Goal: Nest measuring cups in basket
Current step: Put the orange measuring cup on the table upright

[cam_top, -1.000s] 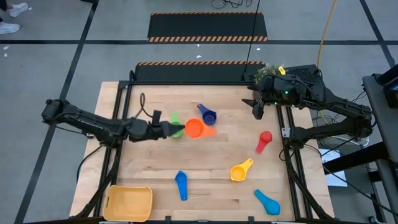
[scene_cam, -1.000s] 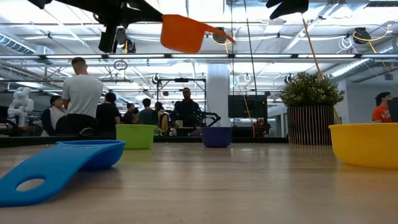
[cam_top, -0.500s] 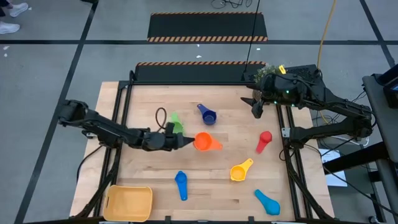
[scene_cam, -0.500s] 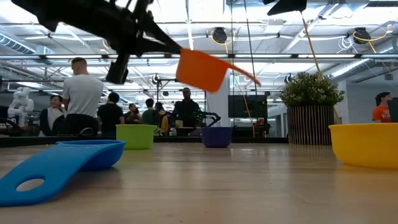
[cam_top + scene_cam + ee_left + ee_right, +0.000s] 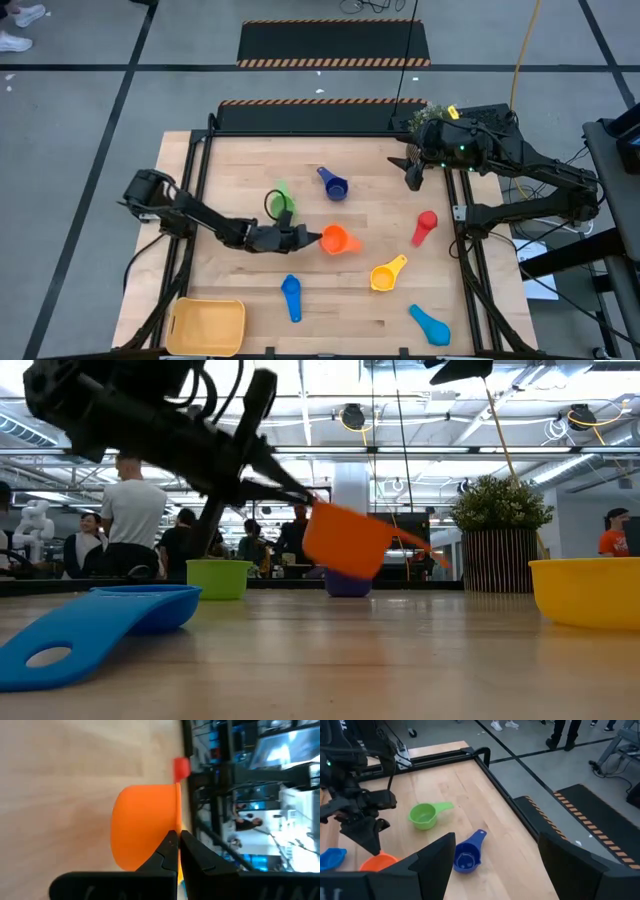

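The orange cup's base points down above clear wood. My left gripper should keep going down until the cup's base touches the wood, and then let go of the orange cup's rim.
My left gripper is over the middle of the table, shut on the orange measuring cup, whose handle points toward the table's right. My right gripper waits open and empty above the far right corner. The other cups lie apart on the wood: green, dark blue, red, yellow, blue and light blue. The yellow-orange basket sits at the near left corner with nothing in it. My left gripper pinches the orange cup's rim on the side opposite the handle, one finger outside the bowl wall and one on its open side. The fingers come slanting down from the table's left. The cup is lifted clear and tilted, handle out to the right.
A potted plant stands at the far right corner beside the right arm. Black frame rails run along the table's sides. People stand in the room beyond the far edge in the low view. Bare wood lies between the basket and the blue cup.
My left gripper has carried the orange cup from beside the green cup toward the near edge and the right, coming down closer to the table. The cup has tipped so its bowl hangs lower. The gripper has stayed shut on it. The right arm has kept still.
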You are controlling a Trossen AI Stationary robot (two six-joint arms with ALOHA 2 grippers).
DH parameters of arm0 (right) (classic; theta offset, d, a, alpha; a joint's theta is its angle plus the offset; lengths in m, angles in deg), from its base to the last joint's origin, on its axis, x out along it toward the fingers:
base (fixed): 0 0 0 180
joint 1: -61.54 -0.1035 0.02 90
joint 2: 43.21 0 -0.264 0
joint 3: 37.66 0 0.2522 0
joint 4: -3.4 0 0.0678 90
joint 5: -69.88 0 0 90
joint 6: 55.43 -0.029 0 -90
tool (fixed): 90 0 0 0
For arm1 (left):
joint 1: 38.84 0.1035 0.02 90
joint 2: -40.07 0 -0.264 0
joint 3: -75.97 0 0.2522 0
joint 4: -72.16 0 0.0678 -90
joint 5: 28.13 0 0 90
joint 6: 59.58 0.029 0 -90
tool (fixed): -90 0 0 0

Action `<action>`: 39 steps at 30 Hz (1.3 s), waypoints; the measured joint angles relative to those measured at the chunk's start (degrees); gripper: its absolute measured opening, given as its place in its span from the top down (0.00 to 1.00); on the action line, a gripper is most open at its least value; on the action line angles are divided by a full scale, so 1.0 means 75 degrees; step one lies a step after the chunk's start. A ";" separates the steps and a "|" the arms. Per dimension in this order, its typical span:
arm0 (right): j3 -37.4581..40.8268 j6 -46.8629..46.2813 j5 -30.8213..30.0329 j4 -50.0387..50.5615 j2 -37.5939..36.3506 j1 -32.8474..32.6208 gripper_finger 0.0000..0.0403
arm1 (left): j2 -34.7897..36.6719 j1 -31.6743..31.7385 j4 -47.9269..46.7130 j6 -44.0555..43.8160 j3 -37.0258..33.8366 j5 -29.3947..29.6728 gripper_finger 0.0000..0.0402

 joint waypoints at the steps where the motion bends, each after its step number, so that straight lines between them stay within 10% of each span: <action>1: 0.0000 0.0041 0.0006 0.0000 -0.0002 0.0000 0.31 | -0.0115 -0.0032 0.0049 -0.0103 0.0000 0.0000 0.99; 21: 0.0000 0.0292 0.0017 0.0129 -0.0073 -0.0003 0.31 | -0.0431 -0.0140 -0.0255 -0.0769 -0.0003 -0.0352 0.93; 39: 0.0000 0.0148 0.0020 0.0115 -0.0073 -0.0001 0.31 | -0.0052 -0.0145 -0.1482 -0.1230 -0.0001 -0.0962 0.53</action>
